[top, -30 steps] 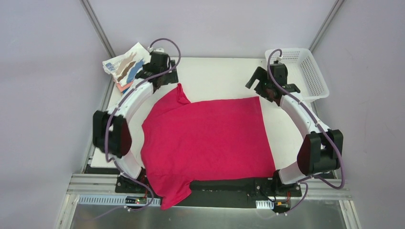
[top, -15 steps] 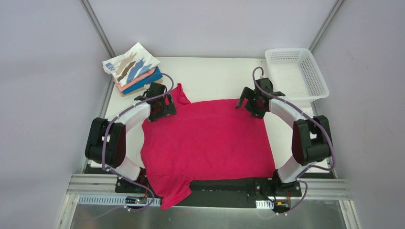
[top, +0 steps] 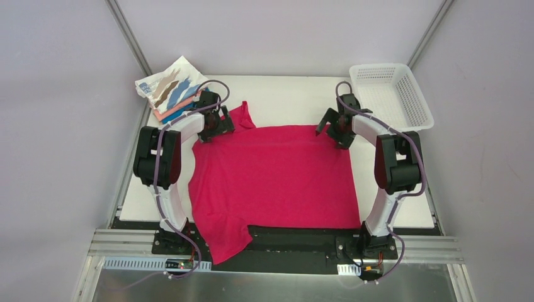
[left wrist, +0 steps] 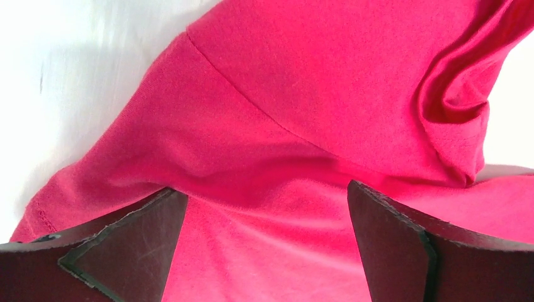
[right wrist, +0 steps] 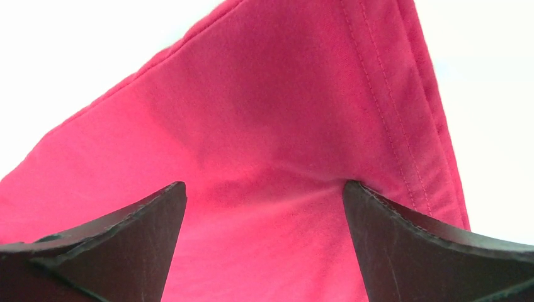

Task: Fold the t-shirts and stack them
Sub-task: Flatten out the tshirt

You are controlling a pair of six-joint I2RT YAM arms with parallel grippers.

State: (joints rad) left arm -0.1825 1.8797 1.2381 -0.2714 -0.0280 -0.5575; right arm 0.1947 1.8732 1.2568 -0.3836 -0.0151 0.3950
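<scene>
The near sleeve (top: 226, 240) still hangs over the near edge of the table, so my left gripper should stay pressed on the t-shirt's body (top: 220, 163) and slide it farther in with my right gripper.
The crimson-pink t-shirt (top: 277, 176) lies spread flat on the white table (top: 283, 97), with one sleeve hanging over the near edge. My left gripper (top: 216, 124) sits on its far left corner beside the bunched sleeve (top: 242, 116). Its jaws are open, with cloth (left wrist: 302, 94) lying between the fingertips of the left gripper (left wrist: 262, 189). My right gripper (top: 332, 124) sits on the far right corner, where its wrist view shows the hemmed corner (right wrist: 378, 94). The right gripper (right wrist: 264, 185) is open too, with cloth between the tips. A stack of folded shirts (top: 171, 88), the streaked white one on top, lies at the far left.
A white mesh basket (top: 393, 94) stands at the far right corner of the table. The folded stack overhangs the table's far left corner, close to my left arm. Grey walls and metal frame posts surround the table.
Both grippers came down from the far side of the table onto the shirt's far corners, then pushed slightly away. The shirt's far edge now lies straighter and a little farther back.
</scene>
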